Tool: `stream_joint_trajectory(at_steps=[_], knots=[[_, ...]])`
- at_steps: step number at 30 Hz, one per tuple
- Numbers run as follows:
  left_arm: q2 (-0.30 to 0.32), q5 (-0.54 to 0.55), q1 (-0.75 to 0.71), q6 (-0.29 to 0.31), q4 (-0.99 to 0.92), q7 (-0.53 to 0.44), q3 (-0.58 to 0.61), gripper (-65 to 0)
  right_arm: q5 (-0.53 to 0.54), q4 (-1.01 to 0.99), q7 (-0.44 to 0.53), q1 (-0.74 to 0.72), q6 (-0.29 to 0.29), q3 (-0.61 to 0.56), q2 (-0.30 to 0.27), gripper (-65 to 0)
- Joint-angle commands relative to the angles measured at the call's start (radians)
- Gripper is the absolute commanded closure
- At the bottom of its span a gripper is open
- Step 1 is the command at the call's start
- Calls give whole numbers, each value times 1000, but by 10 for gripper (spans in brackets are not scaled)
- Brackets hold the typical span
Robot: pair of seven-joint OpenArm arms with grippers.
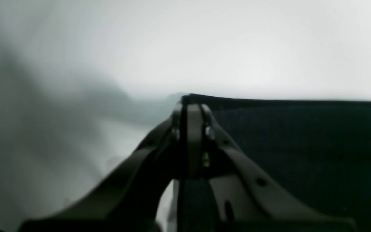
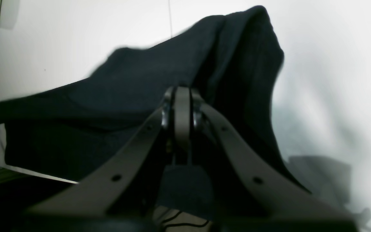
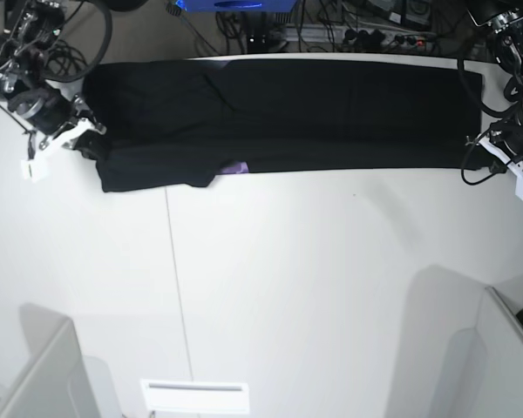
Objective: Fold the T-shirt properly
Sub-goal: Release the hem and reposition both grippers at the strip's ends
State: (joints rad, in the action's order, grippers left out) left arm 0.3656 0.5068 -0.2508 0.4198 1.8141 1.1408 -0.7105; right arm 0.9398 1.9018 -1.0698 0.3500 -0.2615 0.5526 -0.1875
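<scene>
Next, I move my left gripper from the T-shirt's front corner to its short side [image 3: 480,106] and push the T-shirt away from my base, because it lies at the table edge [image 3: 331,59] nearest me.
The black T-shirt [image 3: 288,113] lies stretched in a long band across the part of the white table [image 3: 331,279] nearest me, plain side up. A sliver of purple print [image 3: 235,167] peeks out at its far edge. My right gripper [image 3: 89,132] is at the shirt's left end in the base view. The right wrist view shows this gripper [image 2: 182,96] shut on the T-shirt [image 2: 140,83], whose cloth is lifted into a ridge. My left gripper [image 3: 476,153] is at the right end. In the left wrist view it [image 1: 190,108] is shut on a corner of the T-shirt [image 1: 301,138].
A thin seam [image 3: 176,287] runs down the table. Grey-white boxes stand at the two corners farthest from me. A white plate [image 3: 194,396] lies at the far edge. Cables and a blue object [image 3: 235,4] crowd the space on my side of the table.
</scene>
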Motion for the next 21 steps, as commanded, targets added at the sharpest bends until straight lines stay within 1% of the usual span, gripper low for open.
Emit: stream_joint_trajectory(at_steps=[1,7,14,16,21], knots=[[20,3,-9,1,19,-15,-7,0,17,20,18,5,-2,7,-14,0],[20,-4,-63,1,82,-15,-7,0,17,21,18,51,-2,7,-14,0],[20,-6,-114,1,80,-17,-7,0,17,52,18,123,-2,7,-11,0],[20,-6,-118,0,79,-17,-7,0,17,81,18,137,-2,7,6,0],[14,-6,-120,0,79,-17,-8,0,17,86,18,154,-2,-3,10,0]])
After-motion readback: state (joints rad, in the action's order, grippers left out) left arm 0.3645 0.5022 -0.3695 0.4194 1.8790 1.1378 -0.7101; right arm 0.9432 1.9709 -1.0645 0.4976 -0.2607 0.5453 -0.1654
